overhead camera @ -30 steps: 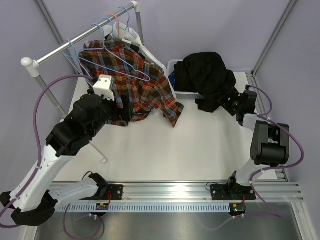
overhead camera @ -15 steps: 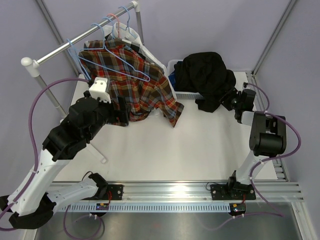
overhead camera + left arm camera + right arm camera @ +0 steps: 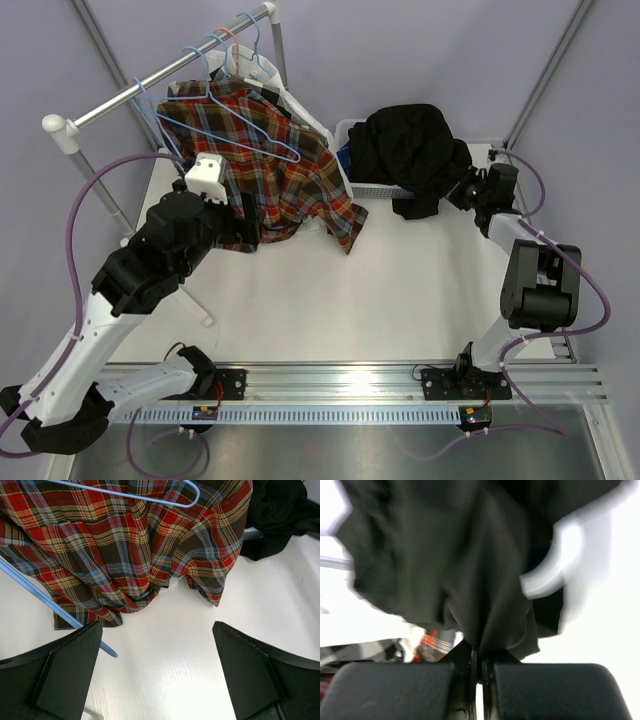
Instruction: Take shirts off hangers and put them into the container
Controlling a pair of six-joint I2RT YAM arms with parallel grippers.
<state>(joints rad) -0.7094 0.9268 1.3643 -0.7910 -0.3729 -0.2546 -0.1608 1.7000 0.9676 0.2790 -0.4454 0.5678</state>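
Note:
The black shirt's lower edge (image 3: 416,208) is hanging over the front rim of the container, so my right gripper should raise the fold it holds back over the container and let go there.
The black shirt (image 3: 410,145) is heaped over the whitish container (image 3: 347,128) at the back right, and its lower edge spills onto the table. My right gripper (image 3: 463,190) is shut on a fold of that black shirt (image 3: 470,555), pinched between the closed jaws (image 3: 479,655). The red-orange plaid shirt (image 3: 275,160) hangs from the rail with light blue hangers (image 3: 250,125) lying on it. Just in front of the plaid hem (image 3: 125,545), my left gripper (image 3: 157,630) stands wide open over bare table, holding nothing. A blue hanger rod (image 3: 45,602) passes by its left finger.
A metal rail with white caps (image 3: 130,95) crosses the back left, and its stand's leg (image 3: 200,305) reaches toward the table's middle. Frame posts stand at the back corners. A blurred white curve (image 3: 552,565) shows beside the black cloth.
My right gripper has shut on the black shirt's edge and shifted slightly back and right. The left arm has only wavered in place, still open.

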